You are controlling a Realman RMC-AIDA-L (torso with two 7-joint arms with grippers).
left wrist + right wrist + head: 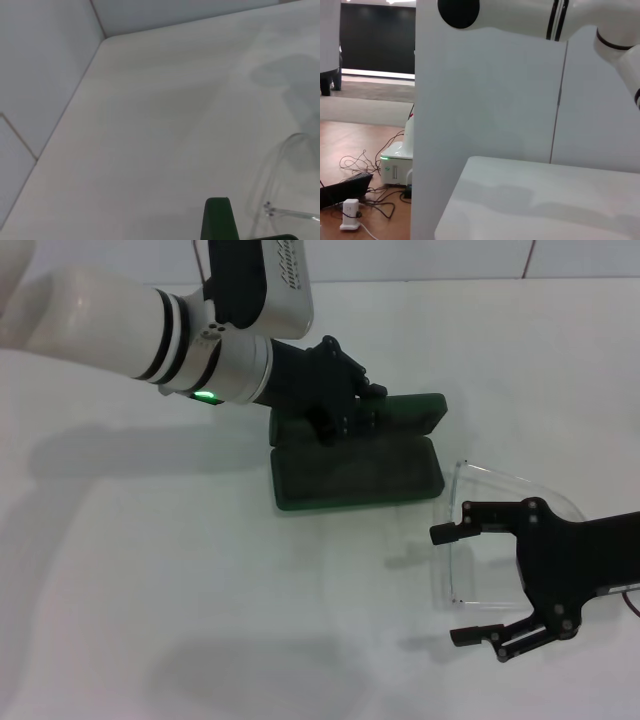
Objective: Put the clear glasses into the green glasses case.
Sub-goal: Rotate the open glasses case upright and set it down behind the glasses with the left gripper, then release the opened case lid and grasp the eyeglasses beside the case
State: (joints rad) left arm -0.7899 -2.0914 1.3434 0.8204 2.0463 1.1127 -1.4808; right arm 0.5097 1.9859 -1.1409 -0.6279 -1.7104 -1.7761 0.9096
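Observation:
My right gripper is pointing level above the clear glasses' open temples (528, 484). It should turn around, point down and grab the front frame (454, 488) next to the case.
The green glasses case (355, 475) lies open in the middle of the white table, its lid (405, 412) folded back on the far side. My left gripper (340, 400) holds the lid near its middle. A green edge of the case (217, 220) shows in the left wrist view. To the right of the case, nearer to me, the clear glasses (500, 485) rest on the table, faintly visible (287, 160) from the left wrist as well. My right gripper (447, 586) is open, one finger above the middle of the glasses and the other past their near edge.
The white table (150, 570) has bare surface to the left and front of the case. A white wall panel (485, 100) stands behind the table. The table's edge (465, 170) drops to a floor with cables and a small box.

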